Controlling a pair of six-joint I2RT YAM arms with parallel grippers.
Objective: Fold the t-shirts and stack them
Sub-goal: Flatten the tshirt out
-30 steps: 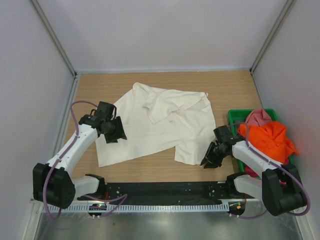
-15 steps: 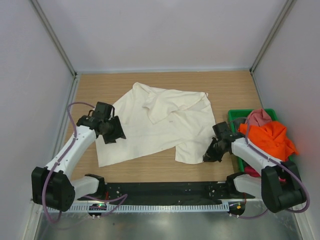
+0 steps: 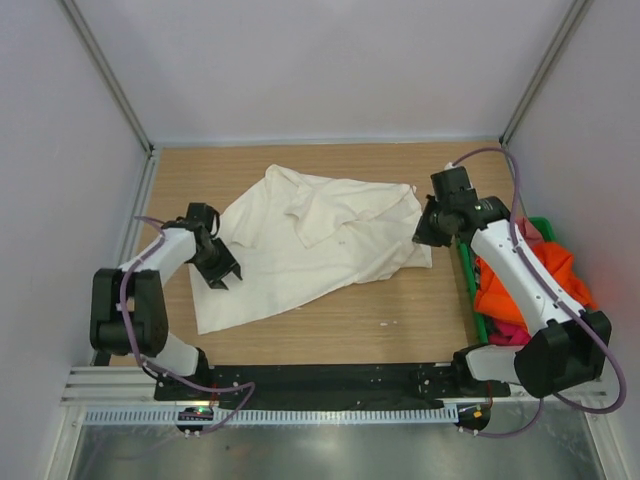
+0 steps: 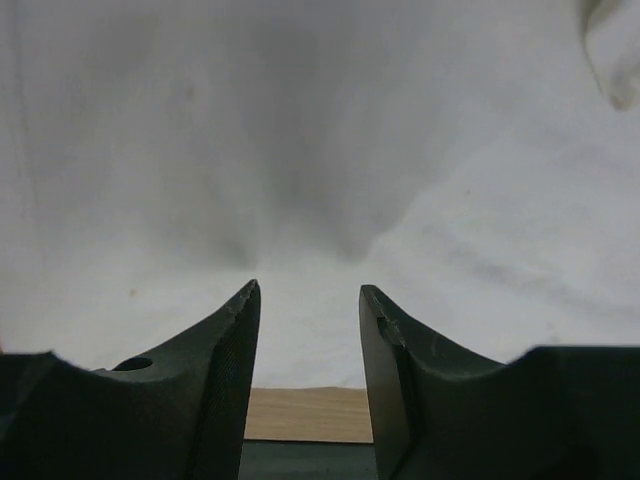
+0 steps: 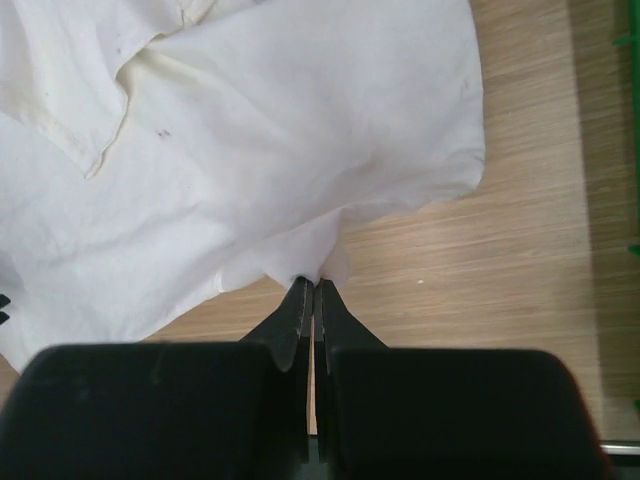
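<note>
I can see the cream-white t-shirt lying wrinkled with a flap folded over its middle [image 3: 312, 215], so I should use my left gripper to pinch its loose end [image 3: 207, 305] before both grippers lift it up high.
A large cream-white t-shirt [image 3: 310, 240] lies spread and wrinkled on the wooden table. My right gripper [image 3: 424, 234] is at its right side, shut on a pinch of the shirt's edge [image 5: 314, 283]; the cloth fans away from the closed jaws. At the shirt's left edge my left gripper [image 3: 224, 274] stands open, and its fingertips [image 4: 250, 292] sit just over the cloth [image 4: 320, 150], with cream-white fabric between them. An orange t-shirt [image 3: 548, 282], a pink one [image 3: 529, 233] and a magenta one [image 3: 505, 330] sit bunched in the bin, partly hidden by the right arm.
A green plastic bin [image 3: 466, 268] stands at the table's right edge, under the right arm. White walls enclose the table on the left, back and right. Bare wood [image 3: 380, 320] shows in front of the shirt, and the black mounting rail [image 3: 330, 380] runs along the near edge.
My right gripper closed on the shirt's near right corner and carried it back, folding that part over. The left arm drew left, and its gripper stayed open by the shirt's left edge.
</note>
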